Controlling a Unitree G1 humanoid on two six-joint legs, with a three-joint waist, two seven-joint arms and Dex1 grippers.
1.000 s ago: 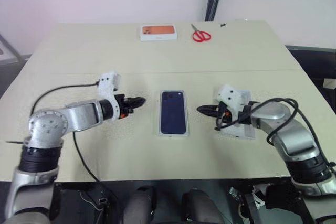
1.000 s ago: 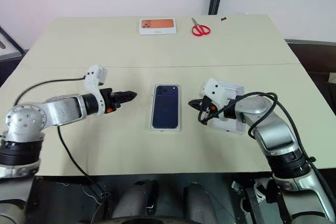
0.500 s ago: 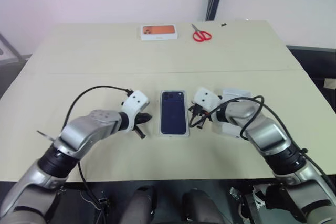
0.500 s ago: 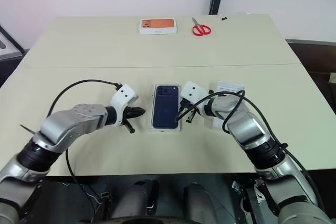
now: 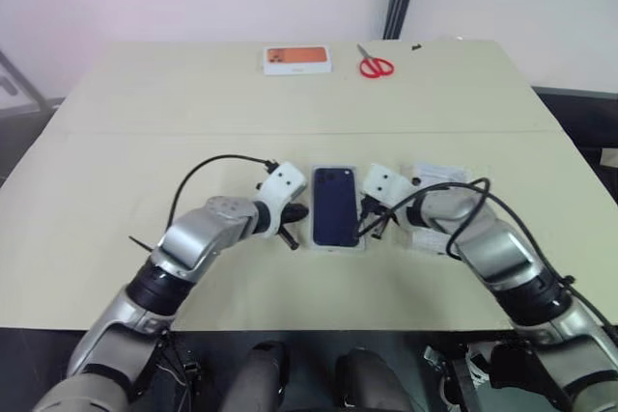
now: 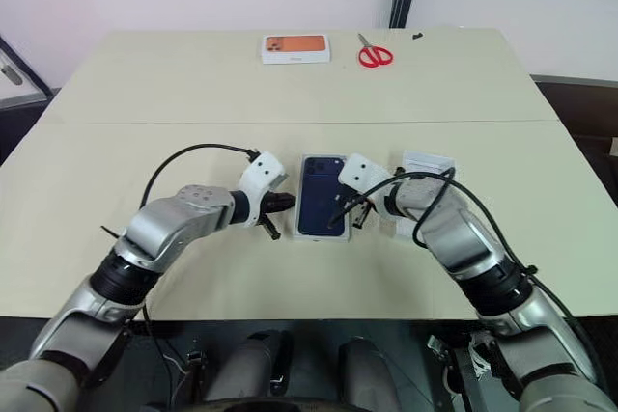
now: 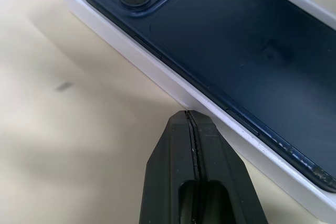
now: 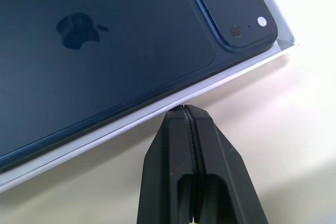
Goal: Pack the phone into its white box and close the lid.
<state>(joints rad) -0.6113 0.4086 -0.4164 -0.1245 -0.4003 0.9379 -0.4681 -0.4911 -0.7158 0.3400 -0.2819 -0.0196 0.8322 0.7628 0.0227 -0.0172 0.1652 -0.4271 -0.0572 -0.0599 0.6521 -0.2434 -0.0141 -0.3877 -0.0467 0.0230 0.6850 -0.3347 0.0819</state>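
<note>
The box sits a wide gap from the white lid (image 5: 432, 242), so my left gripper should push the box (image 5: 334, 207) toward it before my right gripper flips the lid over.
The phone (image 5: 335, 211), dark navy and glossy, lies back up with its camera cluster at the far end, inside the shallow white box (image 7: 157, 77) in the middle of the table. My left gripper (image 5: 301, 210) is shut, its tip right at the box's left wall. My right gripper (image 5: 368, 211) is shut too, its tip close against the right wall (image 8: 220, 85). Neither holds anything. A white rectangular piece (image 5: 439, 173) lies to the right, partly under my right arm. I cannot tell whether it is the lid.
At the far edge of the beige table (image 5: 145, 161) sit a small white box with an orange picture (image 5: 297, 60) and red scissors (image 5: 375, 67). Black cables loop over both forearms.
My left gripper swung right and down from well left of the box to its left wall. My right gripper moved left off the white piece to the box's right wall.
</note>
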